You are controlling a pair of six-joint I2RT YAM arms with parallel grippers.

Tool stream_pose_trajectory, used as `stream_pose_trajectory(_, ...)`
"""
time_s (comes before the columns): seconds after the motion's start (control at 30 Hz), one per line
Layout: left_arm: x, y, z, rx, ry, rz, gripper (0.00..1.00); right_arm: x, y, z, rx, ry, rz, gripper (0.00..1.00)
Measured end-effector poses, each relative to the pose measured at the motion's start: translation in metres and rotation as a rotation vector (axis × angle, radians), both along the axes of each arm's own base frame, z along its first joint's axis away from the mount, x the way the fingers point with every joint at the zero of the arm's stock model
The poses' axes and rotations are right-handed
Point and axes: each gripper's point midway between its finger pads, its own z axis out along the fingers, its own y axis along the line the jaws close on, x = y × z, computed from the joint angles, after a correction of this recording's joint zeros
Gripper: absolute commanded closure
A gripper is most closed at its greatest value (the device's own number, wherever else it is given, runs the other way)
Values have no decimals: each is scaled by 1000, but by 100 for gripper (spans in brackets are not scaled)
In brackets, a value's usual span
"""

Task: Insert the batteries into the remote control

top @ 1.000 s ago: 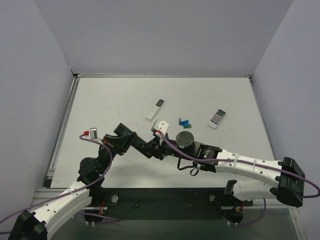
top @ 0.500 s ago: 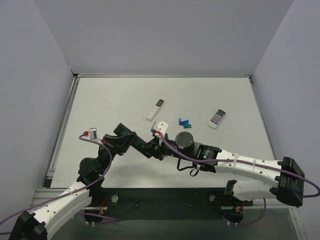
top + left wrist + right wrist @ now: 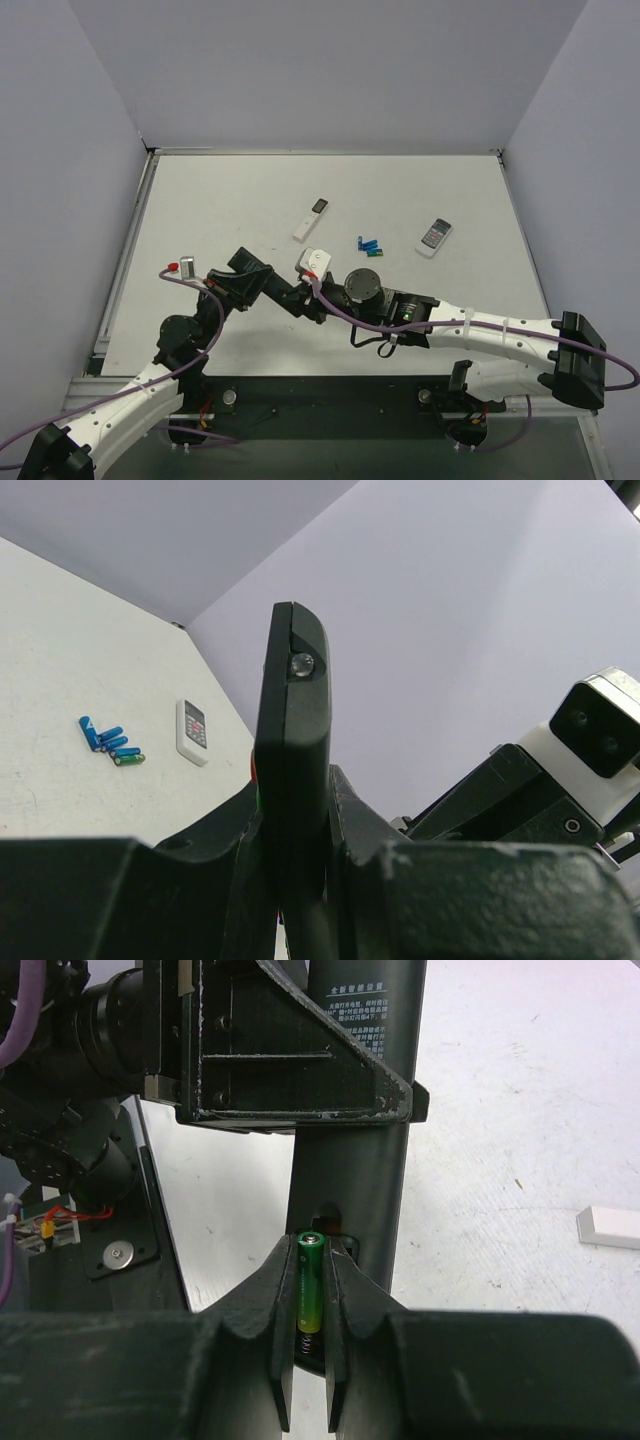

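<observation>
The green battery's upper end point(image 3: 311, 1240) sticks up above the remote control's battery bay point(image 3: 346, 1247), so next my right gripper opens, turns and pushes that end down with closed fingers.
My left gripper point(image 3: 295, 820) is shut on the black remote control point(image 3: 292, 740), which stands edge-on between its jaws, lifted off the table. From the right wrist I see the remote's back point(image 3: 350, 1180) with its battery bay open. My right gripper point(image 3: 309, 1260) is shut on a green battery point(image 3: 309, 1280), held lengthwise at the bay with a spring showing under its lower end. In the top view both grippers meet at mid-table, left gripper point(image 3: 267, 269) and right gripper point(image 3: 318, 302). Another green battery point(image 3: 376, 253) lies on the table beside the blue cells.
Small blue cells point(image 3: 368, 243) lie right of centre. A slim white stick remote point(image 3: 311, 219) lies behind them, and a short white remote point(image 3: 434, 237) is further right. The right arm's purple cable loops close to the grippers.
My right wrist has shifted slightly left and nearer, bringing the battery closer onto the remote. The left gripper and remote have held still.
</observation>
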Motion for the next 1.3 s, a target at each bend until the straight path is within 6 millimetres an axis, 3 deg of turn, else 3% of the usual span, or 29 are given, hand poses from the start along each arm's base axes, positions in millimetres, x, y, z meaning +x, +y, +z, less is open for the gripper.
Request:
stream_pose_trajectory(0.4,3,0,-9,32,19,13,100,2,1,-14,-47,0,-9,98)
stream_pose_trajectory(1.3,4,4,-3,12,6,32,100,3,7,-10,-62,23,-17,75)
